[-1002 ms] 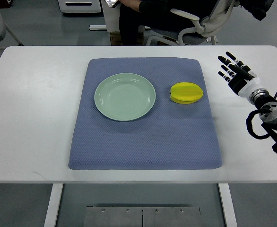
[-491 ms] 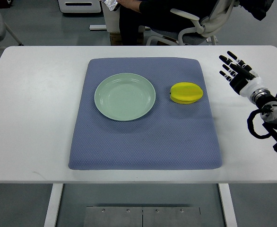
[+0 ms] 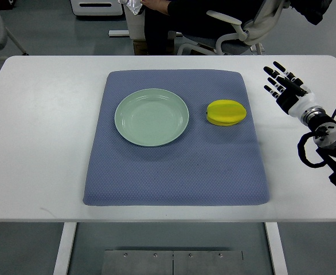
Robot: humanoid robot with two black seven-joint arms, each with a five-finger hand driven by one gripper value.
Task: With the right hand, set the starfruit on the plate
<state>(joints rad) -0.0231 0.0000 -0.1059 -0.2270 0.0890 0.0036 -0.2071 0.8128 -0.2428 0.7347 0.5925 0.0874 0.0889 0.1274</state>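
The right gripper's fingers are aimed past the starfruit toward the table's far edge, so the robot needs to turn them and open the thumb wide to straddle the starfruit.
A yellow starfruit lies on the blue mat, to the right of a pale green plate that holds nothing. My right hand hovers over the white table right of the mat, fingers spread and holding nothing. It is roughly a hand's width to the right of the starfruit and slightly farther back. The black forearm enters from the right edge. No left arm shows.
The white table stretches around the mat on all sides. Behind its far edge a person sits on an office chair. A white cabinet base stands at the back left.
The right hand has barely shifted, drifting slightly left and back toward the far edge. Starfruit and plate have not moved.
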